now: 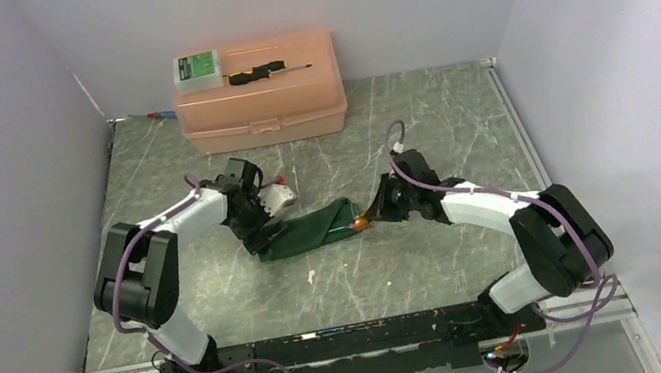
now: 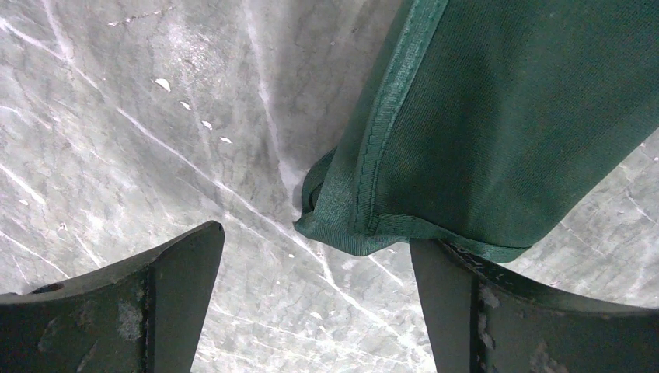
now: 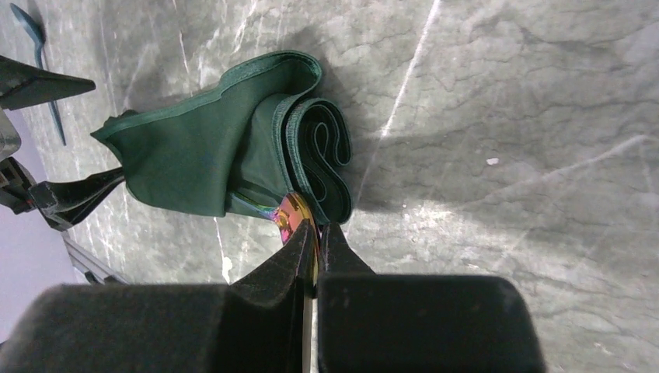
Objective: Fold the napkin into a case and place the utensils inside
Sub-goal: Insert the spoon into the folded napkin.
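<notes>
My right gripper should keep pushing until the utensil's wide end is lying on the napkin, then let go, because the gold utensil's thin end points into the napkin's fold (image 3: 232, 200).
The dark green napkin (image 1: 309, 231) lies folded in a long bundle on the marbled table, its rolled layers showing at the right end (image 3: 319, 155). My right gripper (image 1: 367, 219) (image 3: 319, 227) is shut on a shiny gold, rainbow-tinted utensil (image 3: 286, 214), which lies at that end; its far part is hidden under the cloth. At the napkin's left end, my left gripper (image 1: 262, 223) (image 2: 317, 256) stands open. A hemmed corner (image 2: 350, 225) lies just past its fingertips and rests over the right finger (image 2: 451, 295). A thin slender utensil (image 3: 39, 47) lies on the table beyond.
A peach plastic box (image 1: 262, 107) stands at the back of the table. A black-handled screwdriver (image 1: 267, 71) and a small green-and-white pack (image 1: 197, 69) rest on its lid. Grey walls close in the table on three sides.
</notes>
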You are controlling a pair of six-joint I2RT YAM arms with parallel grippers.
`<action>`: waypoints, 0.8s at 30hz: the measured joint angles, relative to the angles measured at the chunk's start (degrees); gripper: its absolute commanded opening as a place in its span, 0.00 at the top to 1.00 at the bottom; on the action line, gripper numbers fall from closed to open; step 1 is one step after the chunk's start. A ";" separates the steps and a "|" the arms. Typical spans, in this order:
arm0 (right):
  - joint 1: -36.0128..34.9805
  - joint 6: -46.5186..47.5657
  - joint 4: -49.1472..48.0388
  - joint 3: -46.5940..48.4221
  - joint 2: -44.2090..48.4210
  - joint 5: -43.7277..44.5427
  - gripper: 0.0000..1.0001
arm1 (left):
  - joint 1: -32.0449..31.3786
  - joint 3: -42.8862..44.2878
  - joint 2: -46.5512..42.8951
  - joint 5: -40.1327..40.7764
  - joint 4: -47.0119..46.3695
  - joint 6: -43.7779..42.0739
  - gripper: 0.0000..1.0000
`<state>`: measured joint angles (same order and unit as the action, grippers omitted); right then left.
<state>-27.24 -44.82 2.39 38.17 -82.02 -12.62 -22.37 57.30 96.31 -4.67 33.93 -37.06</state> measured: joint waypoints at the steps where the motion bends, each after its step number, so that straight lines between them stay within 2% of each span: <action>1: -0.26 -0.17 -0.50 0.00 -0.50 -0.04 1.00 | 0.00 -0.09 -0.09 -0.02 -0.09 -0.04 0.05; 24: -4.39 0.15 -2.49 6.78 -8.79 0.04 1.00 | -0.11 -0.83 -0.74 -0.02 -0.90 -0.48 0.05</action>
<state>-31.64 -44.66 -0.10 44.95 -90.80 -12.58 -22.48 56.47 95.57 -4.69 33.04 -37.54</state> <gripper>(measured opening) 0.032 0.950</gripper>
